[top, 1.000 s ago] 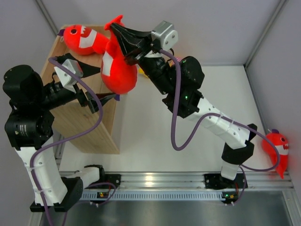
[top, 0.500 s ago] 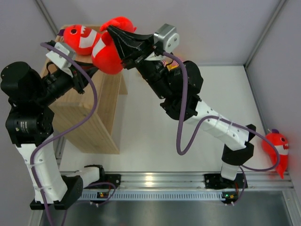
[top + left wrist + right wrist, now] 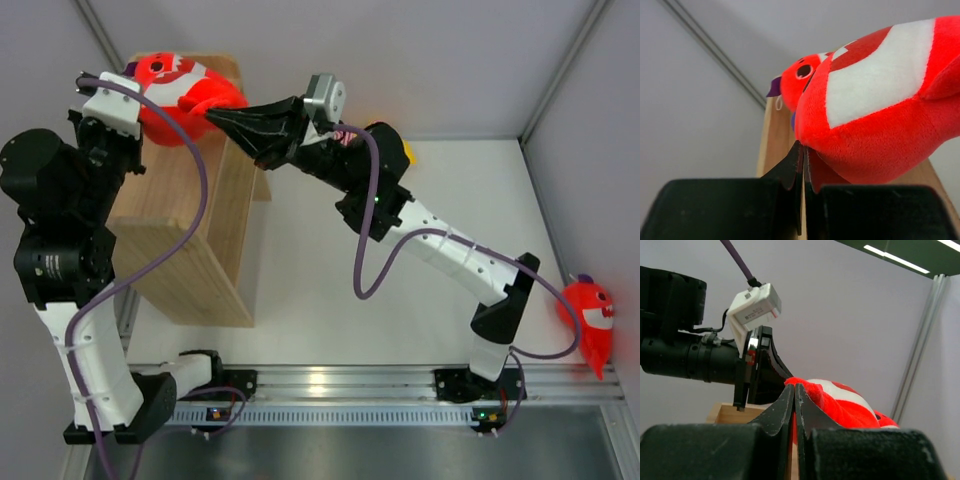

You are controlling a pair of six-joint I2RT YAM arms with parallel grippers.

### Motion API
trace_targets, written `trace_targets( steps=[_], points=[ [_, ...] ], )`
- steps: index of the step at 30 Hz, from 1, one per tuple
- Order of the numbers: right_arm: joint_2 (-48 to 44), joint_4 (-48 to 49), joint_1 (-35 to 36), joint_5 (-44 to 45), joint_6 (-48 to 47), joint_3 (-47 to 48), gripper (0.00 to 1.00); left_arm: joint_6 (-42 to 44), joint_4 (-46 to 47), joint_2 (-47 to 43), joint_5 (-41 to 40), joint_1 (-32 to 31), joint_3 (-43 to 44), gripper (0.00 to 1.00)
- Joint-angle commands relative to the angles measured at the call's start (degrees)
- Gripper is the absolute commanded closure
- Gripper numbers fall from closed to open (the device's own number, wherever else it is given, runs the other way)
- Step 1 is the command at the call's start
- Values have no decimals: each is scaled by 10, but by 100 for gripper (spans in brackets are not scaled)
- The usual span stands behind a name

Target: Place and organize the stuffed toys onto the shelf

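Next, I back my left gripper off, open it and guide the near shark onto the clear boards (image 3: 172, 185) beside it, because the near shark overlaps the farther shark (image 3: 815, 74).
Two red stuffed sharks lie together on top of the wooden shelf (image 3: 190, 210). One shark (image 3: 165, 72) faces up at the far left corner. My right gripper (image 3: 215, 115) is shut on a fin of the other shark (image 3: 205, 98), and red plush shows between its jaws (image 3: 794, 387). My left gripper (image 3: 803, 146) is shut, its tips touching the underside of that shark (image 3: 875, 115); the farther shark (image 3: 795, 85) lies behind it. In the top view the sharks hide the left fingers. A third red shark (image 3: 590, 315) lies at the far right.
A yellow plush toy (image 3: 400, 148) peeks out behind the right arm on the white table (image 3: 330, 300). The shelf's raised rim (image 3: 725, 412) lies under both grippers. The left arm's fingers (image 3: 767, 372) stand close in front of my right gripper. Grey walls enclose the table.
The right arm has carried its shark left and down onto the shelf top beside the other shark. The left gripper has closed and moved left and back above the shelf's top.
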Motion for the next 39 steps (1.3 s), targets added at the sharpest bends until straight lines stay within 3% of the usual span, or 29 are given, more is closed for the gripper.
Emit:
trace_targets(
  steps=[1, 4, 12, 18, 27, 28, 30, 31, 33, 34, 37, 39],
  points=[
    [29, 35, -28, -121, 93, 41, 100, 44, 42, -33, -105, -1, 11, 100],
    [50, 29, -51, -141, 105, 38, 100, 69, 27, -60, -125, -2, -25, 100],
    [77, -21, -79, -166, 69, -11, 100, 142, 41, -110, -171, -3, -232, 100],
    [84, -24, -118, -153, 81, -38, 100, 160, 84, -91, -183, -2, -249, 100],
    [94, -41, -125, -147, 27, -54, 100, 166, 134, -62, -177, -3, -269, 100],
    [92, -45, -125, -144, 27, -55, 95, 173, 142, -58, -180, -2, -271, 100],
    [88, -57, -123, -145, 4, -57, 75, 176, 164, -47, -188, -2, -275, 100],
    [77, -60, -123, -145, 4, -59, 56, 176, 170, -45, -190, -2, -277, 100],
    [60, -68, -123, -141, 8, -78, 45, 171, 175, -42, -187, -2, -275, 100],
    [39, -71, -122, -132, 11, -85, 34, 169, 176, -42, -184, -2, -275, 100],
    [-5, -89, -125, -111, 18, -107, 23, 173, 184, -41, -182, -2, -276, 100],
    [-21, -93, -127, -105, 53, -119, 21, 182, 184, -39, -168, -2, -277, 100]
  ],
)
